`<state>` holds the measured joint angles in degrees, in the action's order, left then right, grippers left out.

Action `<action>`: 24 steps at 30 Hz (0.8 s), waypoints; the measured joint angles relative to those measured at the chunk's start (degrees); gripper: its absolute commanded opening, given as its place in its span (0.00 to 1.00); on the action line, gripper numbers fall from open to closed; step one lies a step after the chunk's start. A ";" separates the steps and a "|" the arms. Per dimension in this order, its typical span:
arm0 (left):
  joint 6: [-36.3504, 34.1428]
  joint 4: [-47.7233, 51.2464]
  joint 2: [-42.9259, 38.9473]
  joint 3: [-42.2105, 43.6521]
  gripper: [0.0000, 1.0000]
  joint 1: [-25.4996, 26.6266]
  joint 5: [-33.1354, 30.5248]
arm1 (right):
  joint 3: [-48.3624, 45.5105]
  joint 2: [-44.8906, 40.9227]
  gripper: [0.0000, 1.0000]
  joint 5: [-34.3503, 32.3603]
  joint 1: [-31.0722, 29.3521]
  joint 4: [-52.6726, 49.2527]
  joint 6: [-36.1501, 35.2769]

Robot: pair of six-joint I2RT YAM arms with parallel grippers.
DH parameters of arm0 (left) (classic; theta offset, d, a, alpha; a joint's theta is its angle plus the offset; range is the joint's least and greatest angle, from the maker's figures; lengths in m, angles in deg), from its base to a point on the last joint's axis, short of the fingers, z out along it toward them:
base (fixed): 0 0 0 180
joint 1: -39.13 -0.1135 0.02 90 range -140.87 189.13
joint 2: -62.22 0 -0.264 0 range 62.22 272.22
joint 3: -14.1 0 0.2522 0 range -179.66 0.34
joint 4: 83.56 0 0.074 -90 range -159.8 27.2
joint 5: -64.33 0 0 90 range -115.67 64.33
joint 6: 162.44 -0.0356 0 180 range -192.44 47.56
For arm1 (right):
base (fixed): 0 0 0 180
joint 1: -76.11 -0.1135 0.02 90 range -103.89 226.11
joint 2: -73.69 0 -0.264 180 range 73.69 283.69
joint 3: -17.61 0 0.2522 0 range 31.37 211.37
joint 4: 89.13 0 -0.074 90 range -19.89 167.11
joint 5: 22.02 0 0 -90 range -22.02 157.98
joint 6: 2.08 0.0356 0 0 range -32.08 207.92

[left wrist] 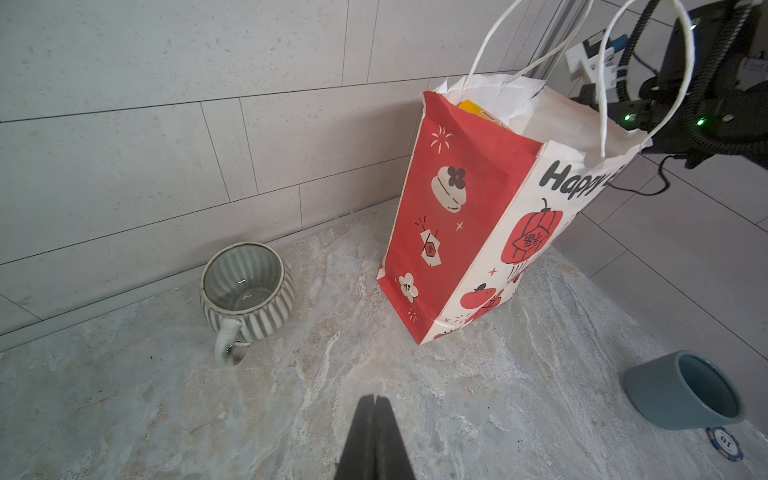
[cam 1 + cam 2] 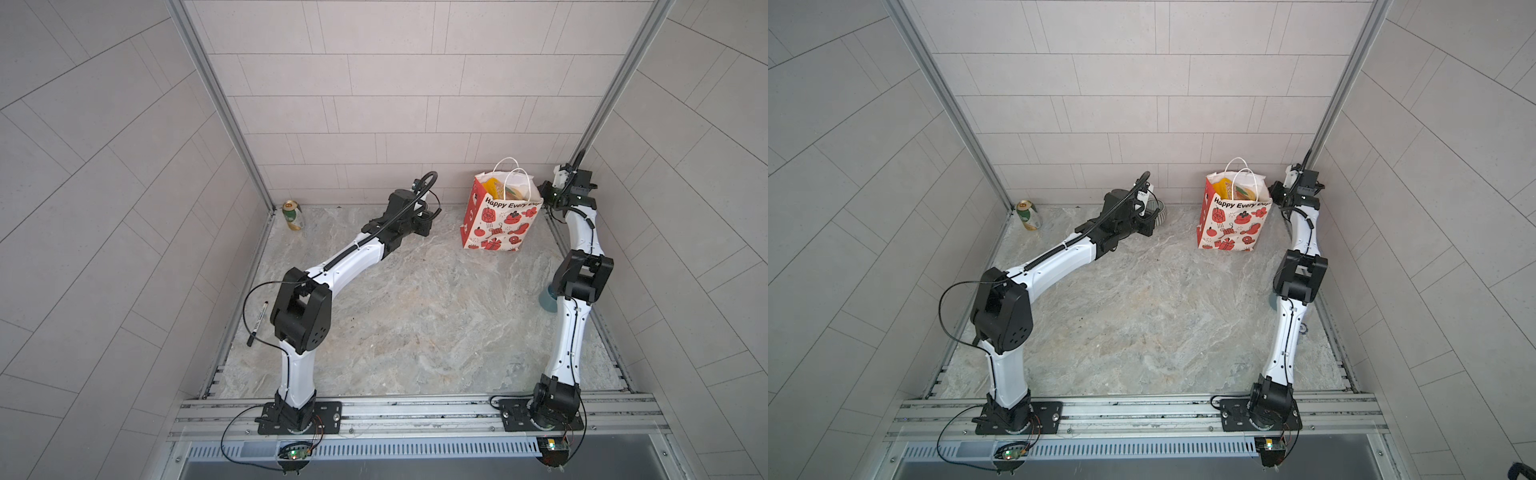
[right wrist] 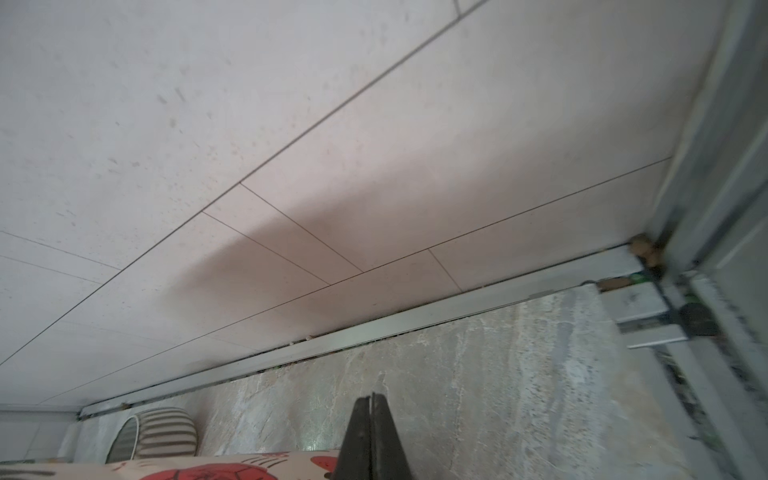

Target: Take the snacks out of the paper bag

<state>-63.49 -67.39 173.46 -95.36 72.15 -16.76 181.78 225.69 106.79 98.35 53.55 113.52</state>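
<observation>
I have my closed right gripper at the paper bag's side [image 2: 535, 203] and see that the table's middle [image 2: 416, 284] is free, so I should keep pushing until the bag stands there.
The paper bag [image 2: 500, 220] [image 2: 1233, 220] stands upright at the back right of the marble table, its mouth open and its cord handles raised. Yellow-orange snacks [image 2: 498, 187] [image 2: 1231, 189] show in the mouth, and the left wrist view shows a yellow packet corner [image 1: 473, 109] above the bag's red side panel [image 1: 457, 216]. My left gripper [image 1: 375, 399] is shut and empty, high over the table, left of the bag and apart from it. My right gripper [image 3: 371, 397] is shut and empty, just beside the bag's right rim [image 3: 232, 465], pointing at the back wall.
A ribbed grey mug [image 1: 247, 291] [image 2: 1158, 212] sits by the back wall beyond my left wrist. A green-gold can [image 2: 293, 215] stands in the back left corner. A blue-grey cup [image 1: 685, 390] and a poker chip [image 1: 725, 444] lie by the right arm. A marker [image 2: 257, 324] lies at the left edge.
</observation>
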 measured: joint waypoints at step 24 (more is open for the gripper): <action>-0.35 -8.31 -12.70 19.45 0.00 -3.13 -2.43 | -4.63 5.73 0.01 22.45 -3.41 25.77 9.16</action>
<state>-63.84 -75.69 160.76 -75.91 69.02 -19.19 177.14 231.42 129.24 94.94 79.32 122.68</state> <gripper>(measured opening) 0.047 0.049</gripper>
